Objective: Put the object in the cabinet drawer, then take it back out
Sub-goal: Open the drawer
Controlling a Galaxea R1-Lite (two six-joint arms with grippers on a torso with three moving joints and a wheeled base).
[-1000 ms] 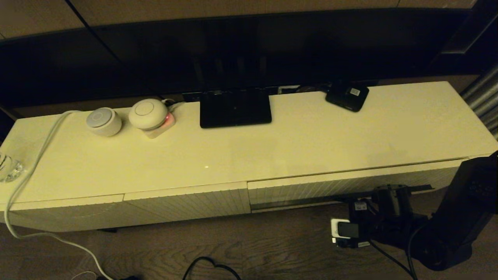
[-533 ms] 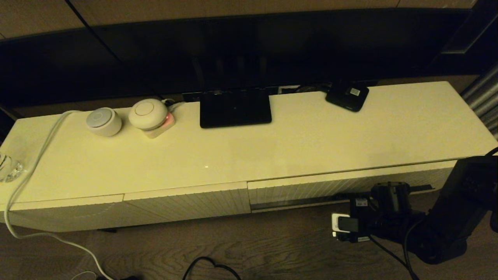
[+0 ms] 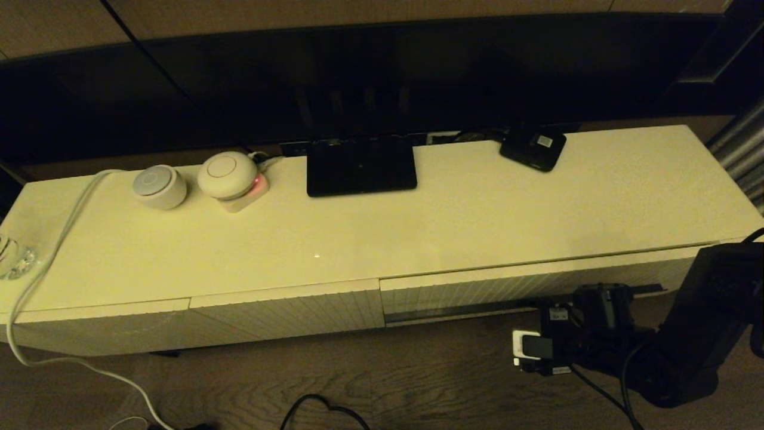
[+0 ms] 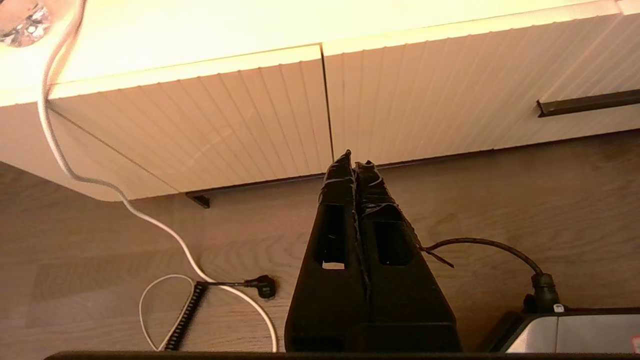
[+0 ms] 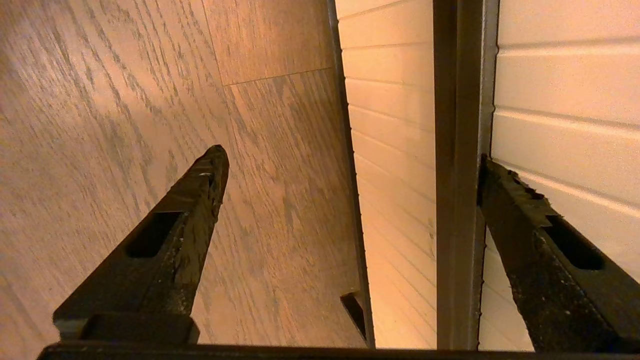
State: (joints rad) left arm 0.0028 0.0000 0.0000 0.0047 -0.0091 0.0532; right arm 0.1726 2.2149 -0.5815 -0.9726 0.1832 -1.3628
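Observation:
One finger of my right gripper is hooked on the edge of the dark slot (image 5: 486, 120). I should pull the cabinet drawer (image 3: 494, 288) next until it is wide open.
The object is out of view. The cabinet drawer (image 3: 477, 289), a cream ribbed front with a long dark slot (image 3: 453, 310), sits at the cabinet's right half and looks closed. My right arm (image 3: 600, 301) reaches in low from the right, just in front of the drawer. In the right wrist view my right gripper (image 5: 350, 155) is wide open with nothing in it. One of its fingers (image 5: 525, 215) lies against the ribbed front beside the dark slot (image 5: 457, 150); the other hangs over the wooden floor. My left gripper (image 4: 354, 159) is shut and empty, low before the cabinet.
On the cabinet top (image 3: 477, 221) are a small black box with a white label (image 3: 533, 147), a flat black stand (image 3: 360, 166), two round white devices (image 3: 159, 186) and a white cable (image 3: 65, 227). A narrower ribbed front (image 3: 286, 310) lies left of the drawer. Cables lie on the floor.
The right arm has shifted slightly to the right in front of the drawer. Its gripper stays open. Nothing else has moved.

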